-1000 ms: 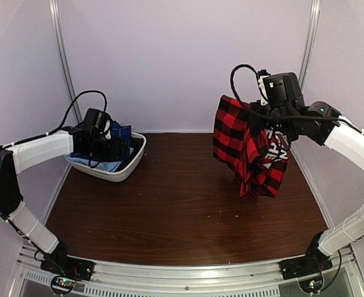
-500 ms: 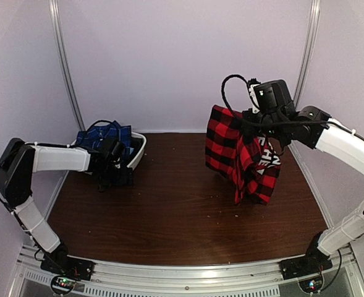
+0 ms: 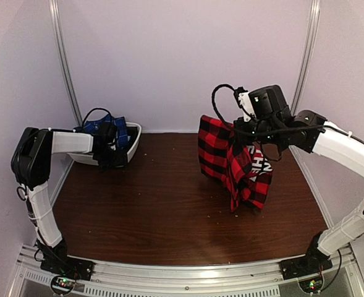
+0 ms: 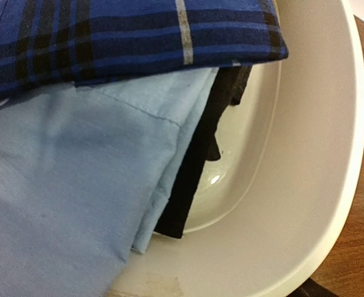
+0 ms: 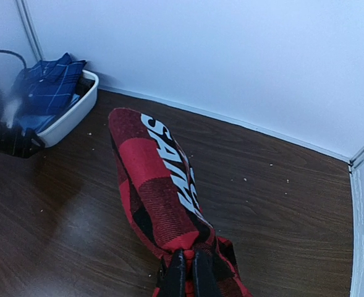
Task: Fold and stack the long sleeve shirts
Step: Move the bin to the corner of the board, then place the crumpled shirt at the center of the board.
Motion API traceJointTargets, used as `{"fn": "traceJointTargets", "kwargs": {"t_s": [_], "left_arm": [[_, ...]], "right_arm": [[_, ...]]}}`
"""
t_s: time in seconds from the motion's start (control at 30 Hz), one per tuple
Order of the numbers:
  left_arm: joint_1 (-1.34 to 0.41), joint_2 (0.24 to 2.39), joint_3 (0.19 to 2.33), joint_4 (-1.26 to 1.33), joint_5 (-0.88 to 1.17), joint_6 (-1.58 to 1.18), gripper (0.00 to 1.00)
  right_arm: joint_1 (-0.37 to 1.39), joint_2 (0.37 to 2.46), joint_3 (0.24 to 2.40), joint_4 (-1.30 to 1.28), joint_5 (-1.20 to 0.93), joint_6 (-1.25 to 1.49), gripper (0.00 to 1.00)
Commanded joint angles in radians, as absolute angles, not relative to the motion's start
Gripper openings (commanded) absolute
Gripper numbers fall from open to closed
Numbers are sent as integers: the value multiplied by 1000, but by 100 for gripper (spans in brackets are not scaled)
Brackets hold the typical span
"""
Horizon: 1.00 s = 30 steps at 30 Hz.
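Note:
I should move my left gripper away from the bin and take the shirt's free edge (image 3: 204, 148) with it to spread the shirt before folding, because the checked shirt hangs bunched (image 3: 233, 166) from my right gripper.
The red-and-black checked shirt (image 3: 234, 164) with white block letters hangs bunched from my right gripper (image 3: 248, 131), above the right half of the table. In the right wrist view the two black fingers (image 5: 177, 272) are pinched together on the red shirt (image 5: 160, 185), which droops toward the table. The navy plaid shirt (image 3: 104, 125) lies on top of the pile in the white bin (image 3: 134, 141) at the back left. My left gripper (image 3: 110, 151) is at the bin's front rim. The left wrist view shows the navy shirt (image 4: 138, 37) and the bin (image 4: 317, 154) close up, but not the fingers.
Under the navy shirt in the bin lie a light blue garment (image 4: 64, 185) and a black cloth (image 4: 197, 167). The brown table (image 3: 169, 210) is walled at the back and both sides. Small crumbs dot the wood. The right wrist view shows the bin (image 5: 76, 111) far left.
My right gripper has carried the red shirt leftward and slightly lower. My left arm has come down, with its gripper now at the bin's front rim.

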<state>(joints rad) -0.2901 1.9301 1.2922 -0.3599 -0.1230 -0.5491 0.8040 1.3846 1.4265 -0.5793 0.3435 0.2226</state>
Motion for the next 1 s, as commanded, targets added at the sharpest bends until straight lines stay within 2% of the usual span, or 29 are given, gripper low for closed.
{"fn": "traceJointTargets", "kwargs": {"t_s": [0.0, 0.23, 0.4, 0.5, 0.63, 0.73, 0.83, 0.97], "left_arm": [[-292, 1890, 1300, -300, -40, -501, 85], [-342, 1710, 1183, -271, 44, -504, 87], [-347, 1609, 1174, -284, 72, -512, 87], [-348, 1588, 1190, -299, 86, -513, 88], [-348, 1587, 1199, -308, 104, -511, 88], [-352, 1595, 1194, -308, 128, -509, 89], [-362, 1600, 1182, -308, 138, -509, 90], [-377, 1591, 1148, -308, 149, -510, 90]], "right_arm": [[856, 1419, 1493, -520, 214, 176, 0], [931, 1480, 1716, -525, 39, 155, 0], [912, 1528, 1822, -520, -28, 197, 0], [806, 1560, 1780, -504, -138, 281, 0], [615, 1571, 1553, -385, -283, 394, 1], [508, 1603, 1374, -308, -338, 446, 32], [480, 1622, 1281, -322, -289, 420, 61], [501, 1569, 1214, -331, -187, 383, 84]]}}
